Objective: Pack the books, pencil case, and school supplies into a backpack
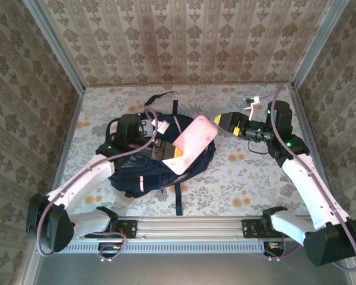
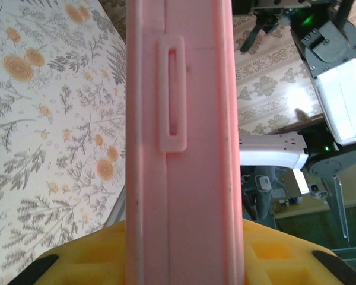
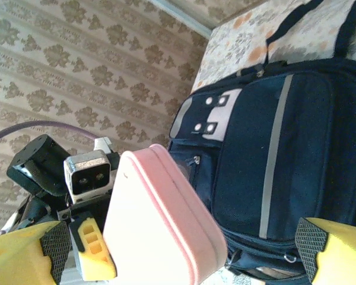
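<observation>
The backpack [image 1: 143,171] is closed, so my right gripper should grab the pink pouch by its far end [image 1: 206,126] to free my left gripper to lift the backpack's front.
The navy backpack [image 1: 130,175] lies flat on the table at centre-left, its striped front [image 3: 273,148] seen in the right wrist view. My left gripper [image 1: 175,152] is shut on one end of a pink rectangular pouch [image 1: 193,142], one of the school supplies, and holds it tilted above the backpack's right side. In the left wrist view the pouch [image 2: 178,142] stands between the yellow fingers [image 2: 77,261]. My right gripper [image 1: 221,122] is open just beyond the pouch's far upper end, not touching it; its fingers [image 3: 332,249] are not yet around the pouch [image 3: 160,219]. The books are out of view.
The floral table [image 1: 237,172] has free room right of the backpack. Patterned walls [image 1: 184,41] close in the back and both sides. A metal rail [image 1: 190,225] runs along the near edge between the arm bases. Dark straps [image 1: 178,199] trail toward the rail.
</observation>
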Controlling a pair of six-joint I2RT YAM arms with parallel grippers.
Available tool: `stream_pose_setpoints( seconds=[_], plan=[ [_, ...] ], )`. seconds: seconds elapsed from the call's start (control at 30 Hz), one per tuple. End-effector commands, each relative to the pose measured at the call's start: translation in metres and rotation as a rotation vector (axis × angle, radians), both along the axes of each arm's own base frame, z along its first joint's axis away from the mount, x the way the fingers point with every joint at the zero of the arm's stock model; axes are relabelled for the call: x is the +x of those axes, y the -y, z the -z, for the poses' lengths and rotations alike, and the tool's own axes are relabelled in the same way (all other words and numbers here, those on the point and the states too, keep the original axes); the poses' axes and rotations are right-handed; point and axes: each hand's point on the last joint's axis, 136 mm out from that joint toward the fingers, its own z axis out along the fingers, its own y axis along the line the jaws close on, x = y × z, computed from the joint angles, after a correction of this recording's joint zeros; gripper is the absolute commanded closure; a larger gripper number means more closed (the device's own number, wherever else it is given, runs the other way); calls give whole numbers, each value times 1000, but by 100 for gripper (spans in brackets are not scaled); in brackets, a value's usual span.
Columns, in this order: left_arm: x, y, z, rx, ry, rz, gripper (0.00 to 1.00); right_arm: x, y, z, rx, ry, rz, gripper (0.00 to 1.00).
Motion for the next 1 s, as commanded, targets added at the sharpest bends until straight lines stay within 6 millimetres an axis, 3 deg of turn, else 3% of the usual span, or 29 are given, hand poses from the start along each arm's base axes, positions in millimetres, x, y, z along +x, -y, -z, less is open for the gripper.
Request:
stream_pose_setpoints(
  seconds=[0.0, 0.1, 0.23, 0.37, 0.53, 0.63, 0.87, 0.97],
  plan=[
    [-24, -11, -15, -62, 56, 77, 65, -6, -19, -19, 68, 49, -132, 2],
    [-34, -16, -17, -72, 69, 81, 65, -19, -42, -17, 64, 60, -251, 3],
    [-41, -20, -14, -77, 59, 74, 65, -54, -78, -21, 90, 82, -480, 3],
    [-46, -23, -10, -76, 58, 67, 65, -78, -92, -25, 119, 90, -608, 6],
    [-48, -24, -11, -79, 63, 66, 66, -86, -93, -26, 143, 68, -655, 24],
    [-46, -23, -13, -80, 58, 64, 66, -90, -95, -26, 148, 65, -676, 28],
    [-47, -23, -19, -93, 65, 70, 65, -76, -100, -12, 138, 12, -632, 42],
    [-47, -23, -19, -92, 66, 66, 63, -71, -100, -13, 136, 16, -612, 56]
  ],
)
